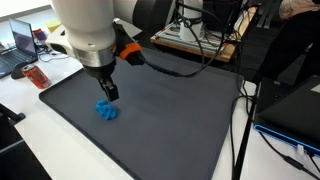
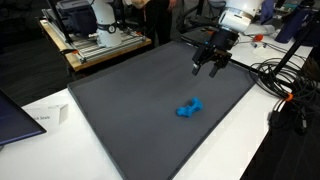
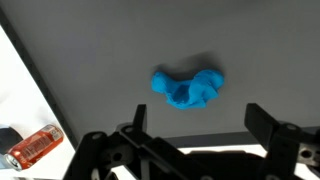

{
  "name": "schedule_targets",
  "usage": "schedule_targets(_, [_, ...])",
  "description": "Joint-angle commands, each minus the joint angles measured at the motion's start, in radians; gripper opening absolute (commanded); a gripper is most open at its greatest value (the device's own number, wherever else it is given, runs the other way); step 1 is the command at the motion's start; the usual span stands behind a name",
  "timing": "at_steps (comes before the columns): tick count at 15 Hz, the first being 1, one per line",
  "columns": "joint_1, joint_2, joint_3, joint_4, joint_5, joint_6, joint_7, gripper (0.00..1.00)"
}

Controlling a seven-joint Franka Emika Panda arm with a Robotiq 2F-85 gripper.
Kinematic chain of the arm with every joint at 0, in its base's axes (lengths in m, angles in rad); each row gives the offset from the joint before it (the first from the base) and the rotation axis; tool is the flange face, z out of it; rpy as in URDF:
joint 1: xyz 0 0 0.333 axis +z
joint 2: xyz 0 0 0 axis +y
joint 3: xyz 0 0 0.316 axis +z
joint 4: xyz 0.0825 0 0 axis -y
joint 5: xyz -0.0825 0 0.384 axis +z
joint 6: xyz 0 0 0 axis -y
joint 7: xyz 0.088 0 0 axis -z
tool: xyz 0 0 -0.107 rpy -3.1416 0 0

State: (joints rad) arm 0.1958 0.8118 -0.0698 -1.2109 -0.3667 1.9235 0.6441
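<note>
The crumpled cloth-like blue object [image 2: 189, 106] needs my fingers lined up over it before I lower, so next I swing back and straighten up first, because my open gripper hangs at a slant [image 2: 200, 87] behind it.
A small crumpled blue object [image 1: 107, 110], soft-looking, lies on a dark grey mat [image 1: 170, 120]. It also shows in the other exterior view [image 2: 190, 107] and in the wrist view [image 3: 187, 88]. My gripper [image 1: 109, 93] hangs above the mat, a little behind the blue object, also seen in an exterior view [image 2: 211, 66]. In the wrist view its two fingers [image 3: 197, 118] stand wide apart with nothing between them. The gripper is open and empty, clear of the blue object.
The mat [image 2: 150, 100] covers a white table [image 2: 50, 110]. An orange-red soda can [image 1: 36, 76] lies off the mat's edge, also in the wrist view [image 3: 33, 146]. Cables [image 1: 185, 70] run behind the arm. A laptop [image 1: 22, 42] and equipment racks stand at the back.
</note>
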Motion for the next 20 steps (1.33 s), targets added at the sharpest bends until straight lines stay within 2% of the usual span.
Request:
schedule_targets(1, [-0.036,-0.145,0.003,-0.24,0.034,0.117,-0.116,1.0])
schedule_targets(5, [-0.096,-0.237,0.014,-0.43,0.083,0.299,-0.234,1.0])
schedule_targets(8, [-0.179,-0.301,0.045,-0.581,0.182,0.482,-0.408,1.0])
schedule_targets(10, [-0.251,-0.343,0.077,-0.685,0.288,0.584,-0.533,1.0])
schedule_targets(11, [-0.169,-0.255,0.016,-0.54,0.223,0.496,-0.438,1.0])
schedule_targets(14, [-0.225,-0.3,0.036,-0.634,0.272,0.564,-0.518,1.0])
schedule_targets(17, [-0.224,-0.312,0.045,-0.647,0.276,0.567,-0.52,1.0])
schedule_targets(18, [-0.254,-0.306,0.085,-0.642,0.314,0.593,-0.602,1.0])
schedule_targets(20, [-0.263,-0.295,0.099,-0.632,0.335,0.635,-0.655,1.0])
